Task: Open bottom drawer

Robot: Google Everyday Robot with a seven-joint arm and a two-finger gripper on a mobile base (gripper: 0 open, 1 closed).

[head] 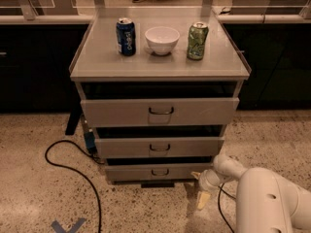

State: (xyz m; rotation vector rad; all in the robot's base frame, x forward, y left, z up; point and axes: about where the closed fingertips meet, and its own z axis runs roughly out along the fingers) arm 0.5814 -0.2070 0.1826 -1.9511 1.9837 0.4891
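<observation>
The robot's gripper is hanging too low at the bottom drawer's end [200,169] and points at the floor, so it should go up and move in toward the drawer's handle [159,173] before it pulls.
The bottom drawer [158,172] is the shallow grey front at the foot of the cabinet, with a small dark wire loop handle [160,172] at its centre. It stands closed, with a dark gap above it. My gripper [201,192] hangs low at the drawer's right end, just in front of the cabinet's lower right corner and to the right of the handle, pointing down at the floor. The white arm [267,198] reaches in from the lower right.
Above are a mid-sized drawer [159,147] and a tall top drawer [159,111], both slightly out. On the cabinet top [107,59] stand a blue can [126,37], a white bowl [162,40] and a green can [197,41]. A black cable [73,171] loops across the floor at left.
</observation>
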